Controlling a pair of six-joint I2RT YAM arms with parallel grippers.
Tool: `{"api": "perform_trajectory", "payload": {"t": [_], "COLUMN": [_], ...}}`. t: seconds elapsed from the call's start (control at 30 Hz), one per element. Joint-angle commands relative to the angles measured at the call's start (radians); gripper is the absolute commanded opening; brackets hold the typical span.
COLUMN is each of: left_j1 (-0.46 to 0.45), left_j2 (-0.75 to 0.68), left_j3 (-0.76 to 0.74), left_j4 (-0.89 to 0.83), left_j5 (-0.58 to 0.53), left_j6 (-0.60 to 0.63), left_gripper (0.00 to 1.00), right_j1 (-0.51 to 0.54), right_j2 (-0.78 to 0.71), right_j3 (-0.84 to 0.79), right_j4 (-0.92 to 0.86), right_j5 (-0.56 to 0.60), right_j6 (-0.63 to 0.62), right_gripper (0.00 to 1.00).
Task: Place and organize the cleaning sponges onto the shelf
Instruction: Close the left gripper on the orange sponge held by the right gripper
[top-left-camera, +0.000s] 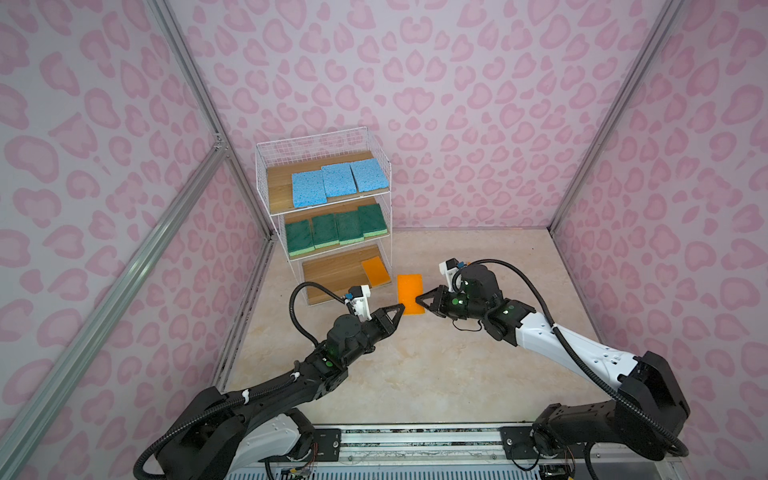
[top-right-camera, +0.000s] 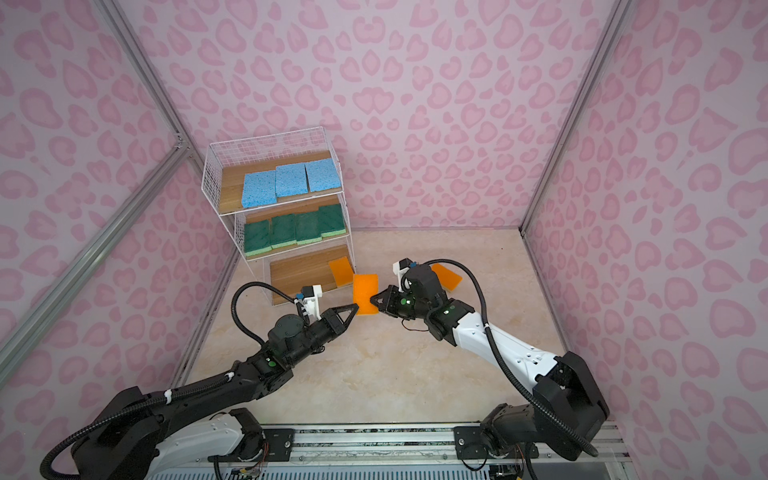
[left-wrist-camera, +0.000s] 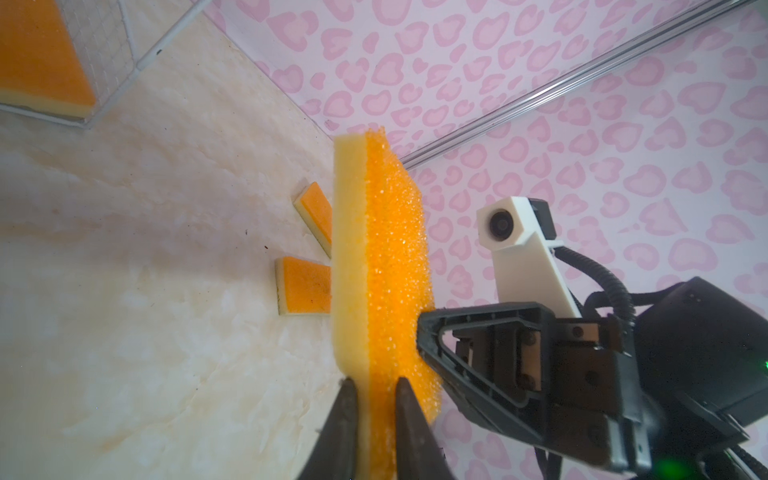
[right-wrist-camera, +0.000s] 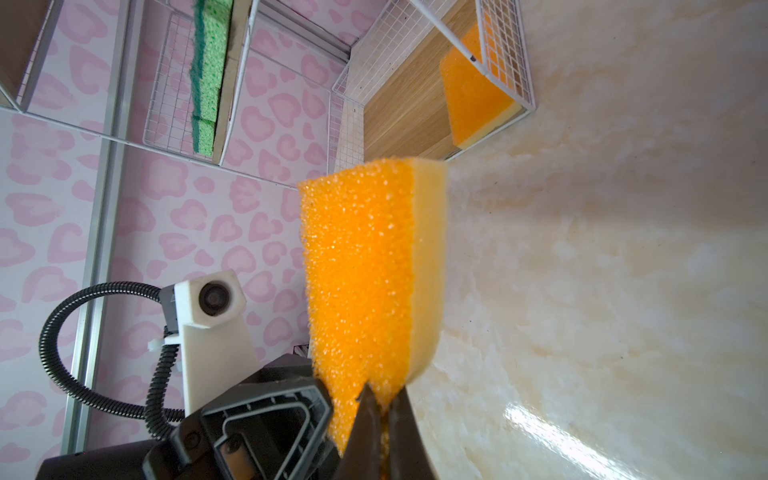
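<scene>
My right gripper is holding the orange sponge's far corner (top-left-camera: 419, 296). My left gripper should grip the sponge's near corner (top-left-camera: 403, 309) firmly before my right gripper opens and moves away.
An orange sponge with a yellow base (top-left-camera: 409, 291) (top-right-camera: 365, 291) is held roughly flat above the floor, orange side up, in front of the shelf (top-left-camera: 280, 183). My right gripper (top-left-camera: 417, 299) (right-wrist-camera: 384, 392) is shut on one corner of it (right-wrist-camera: 361, 270). My left gripper (top-left-camera: 402, 307) (left-wrist-camera: 376, 382) is at the opposite corner, its fingers open on either side of the sponge (left-wrist-camera: 382, 249). Three blue sponges (top-left-camera: 332, 183) lie on the top board, several green ones (top-left-camera: 336, 228) on the middle board, and one orange sponge (top-left-camera: 375, 272) at the right end of the bottom board.
Two more orange sponges (left-wrist-camera: 318, 212) (left-wrist-camera: 305, 286) lie on the marble floor behind my right arm; one shows in a top view (top-right-camera: 448, 276). The left part of the bottom board (top-right-camera: 299, 270) is bare. Pink patterned walls enclose the floor.
</scene>
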Motion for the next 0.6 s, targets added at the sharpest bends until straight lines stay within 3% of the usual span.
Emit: {"api": "perform_trajectory", "payload": {"t": [0.0,0.07,0.17,0.57], "left_j1": [-0.001,-0.001,0.000,-0.001], "left_j2": [0.011,0.014,0.029,0.128], "left_j3": [-0.014,-0.021,-0.012,0.035], "left_j4": [0.051,0.054,0.065,0.132], "left_j5": [0.008,0.003,0.005,0.022], "left_j6": [-0.017,-0.016,-0.021,-0.056], "left_gripper": [0.35,0.41,0.42,0.23], "right_j1": [-0.016,-0.028,-0.039,-0.040], "right_j2": [-0.002,-0.007,-0.013,0.010], "right_j3": [-0.013,-0.014,-0.016,-0.039], "right_j4": [0.056,0.056,0.056,0.098], "right_j5": [-0.034,-0.040,-0.046,-0.074], "right_j6": [0.012,0.012,0.012,0.028], "right_gripper": [0.04,0.04,0.04,0.04]}}
